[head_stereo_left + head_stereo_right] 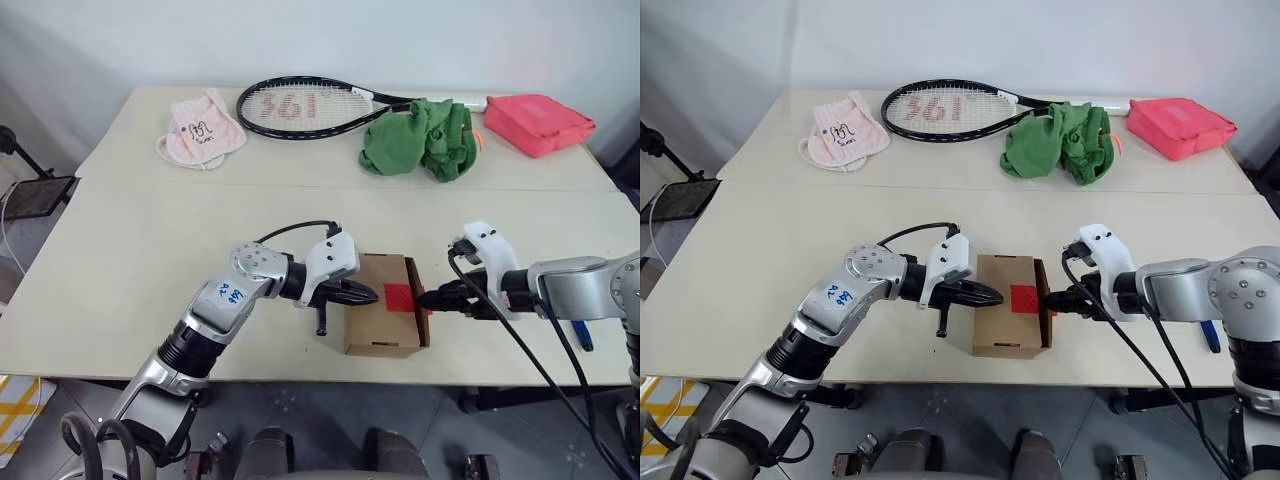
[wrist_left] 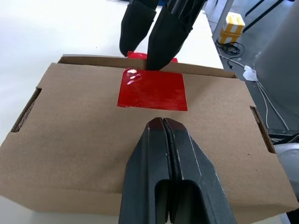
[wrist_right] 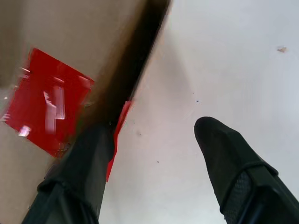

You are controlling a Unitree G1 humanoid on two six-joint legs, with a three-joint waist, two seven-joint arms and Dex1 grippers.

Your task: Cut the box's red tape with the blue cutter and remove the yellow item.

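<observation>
My right gripper has a finger in the gap (image 1: 412, 286) where the box's flap (image 1: 418, 281) stands close to the box top, so this gripper should pull back and swing the flap open.
The brown box (image 1: 380, 325) stands near the table's front edge, flaps down, with the red tape (image 1: 398, 296) on its top at the right-hand edge. My left gripper (image 2: 162, 123) is shut and empty, its tips lying on the box top just short of the tape (image 2: 152, 89). From the right, my right gripper (image 1: 436, 298) is open at that taped edge; one finger (image 3: 88, 158) is against the flap edge, the other (image 3: 219, 144) is over bare table. The blue cutter (image 1: 584, 336) lies on the table just in front of my right arm. The yellow item is hidden.
Along the back of the table (image 1: 130, 270) lie a pink-and-white cloth (image 1: 200, 130), a tennis racket (image 1: 300, 105), a crumpled green cloth (image 1: 420, 138) and a red-pink pouch (image 1: 538, 122). The box sits close to the front edge.
</observation>
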